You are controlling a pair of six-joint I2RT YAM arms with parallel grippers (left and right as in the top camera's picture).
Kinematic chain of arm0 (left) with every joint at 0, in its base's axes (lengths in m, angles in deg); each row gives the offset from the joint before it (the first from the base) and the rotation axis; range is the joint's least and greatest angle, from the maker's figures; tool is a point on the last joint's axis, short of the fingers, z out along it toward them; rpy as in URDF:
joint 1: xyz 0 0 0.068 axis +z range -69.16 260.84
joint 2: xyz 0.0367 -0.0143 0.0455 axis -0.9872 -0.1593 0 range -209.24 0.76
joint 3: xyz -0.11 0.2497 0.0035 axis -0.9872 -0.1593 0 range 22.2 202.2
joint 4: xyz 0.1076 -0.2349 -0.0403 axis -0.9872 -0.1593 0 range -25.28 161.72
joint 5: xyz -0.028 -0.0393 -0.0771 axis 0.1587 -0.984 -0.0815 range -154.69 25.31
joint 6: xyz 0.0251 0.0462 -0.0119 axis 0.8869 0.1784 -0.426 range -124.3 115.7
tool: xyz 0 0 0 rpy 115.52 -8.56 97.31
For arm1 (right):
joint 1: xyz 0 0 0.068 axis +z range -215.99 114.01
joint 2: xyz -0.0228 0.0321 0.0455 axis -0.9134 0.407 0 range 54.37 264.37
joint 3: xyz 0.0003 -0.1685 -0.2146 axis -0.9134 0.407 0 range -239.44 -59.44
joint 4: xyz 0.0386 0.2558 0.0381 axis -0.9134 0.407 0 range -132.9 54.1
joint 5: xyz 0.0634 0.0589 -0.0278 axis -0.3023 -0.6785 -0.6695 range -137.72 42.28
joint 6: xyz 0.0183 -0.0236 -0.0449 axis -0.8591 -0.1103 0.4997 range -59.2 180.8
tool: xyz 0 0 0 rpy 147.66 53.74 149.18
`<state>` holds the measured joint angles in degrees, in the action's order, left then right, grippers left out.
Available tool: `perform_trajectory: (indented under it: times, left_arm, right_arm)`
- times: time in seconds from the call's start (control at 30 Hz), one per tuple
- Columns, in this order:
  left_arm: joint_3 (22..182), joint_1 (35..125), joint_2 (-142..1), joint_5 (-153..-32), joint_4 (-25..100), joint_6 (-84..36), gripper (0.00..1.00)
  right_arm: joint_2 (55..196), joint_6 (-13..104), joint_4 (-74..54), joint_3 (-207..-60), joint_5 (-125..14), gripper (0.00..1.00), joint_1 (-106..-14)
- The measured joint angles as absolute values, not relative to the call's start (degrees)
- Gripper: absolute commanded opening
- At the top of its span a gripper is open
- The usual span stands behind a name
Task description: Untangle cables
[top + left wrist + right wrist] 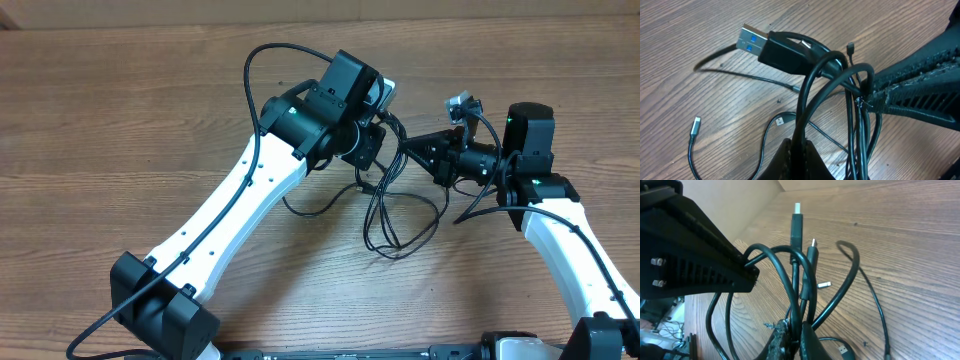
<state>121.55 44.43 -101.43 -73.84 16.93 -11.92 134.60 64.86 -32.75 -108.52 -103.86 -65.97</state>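
The robot's right gripper is pinching the plugs [797, 235]' cords [796, 277] together with the loop in the left gripper, so next the right gripper should stay closed and tug on the cords as the two grippers move apart.
The cables [392, 205] are a tangle of thin black cords held up between my two grippers, with loops hanging to the wooden table. My left gripper [801, 150] is shut on two black strands; it meets the tangle from the left in the overhead view [385, 135]. A thick plug with a blue USB end [751, 41] sticks up in the bundle. My right gripper [799, 332] is shut on several strands, and in the overhead view [412, 150] it sits right next to the left one. Small silver plugs [696, 122] lie on the table.
Wooden table [120, 120] all round. A loose strand [300, 208] loops left under the left arm. A small silver connector lies below the bundle [824, 285]. The right gripper's finger shows in the left wrist view [920, 85].
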Motion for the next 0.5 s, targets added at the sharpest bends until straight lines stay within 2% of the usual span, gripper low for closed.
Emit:
perform_trajectory:
  times: [0.33, 0.5]
  left_arm:
    - [121.05, 44.06, -101.59, -67.15, 20.52, -25.53, 0.04]
    - [120.72, 44.13, -101.78, -65.58, 22.86, -28.88, 0.04]
  right_arm:
    - [134.6, 65.38, -26.32, -108.57, -104.06, 0.04, -65.95]
    - [134.6, 70.19, -22.0, -108.61, -106.09, 0.04, -65.95]
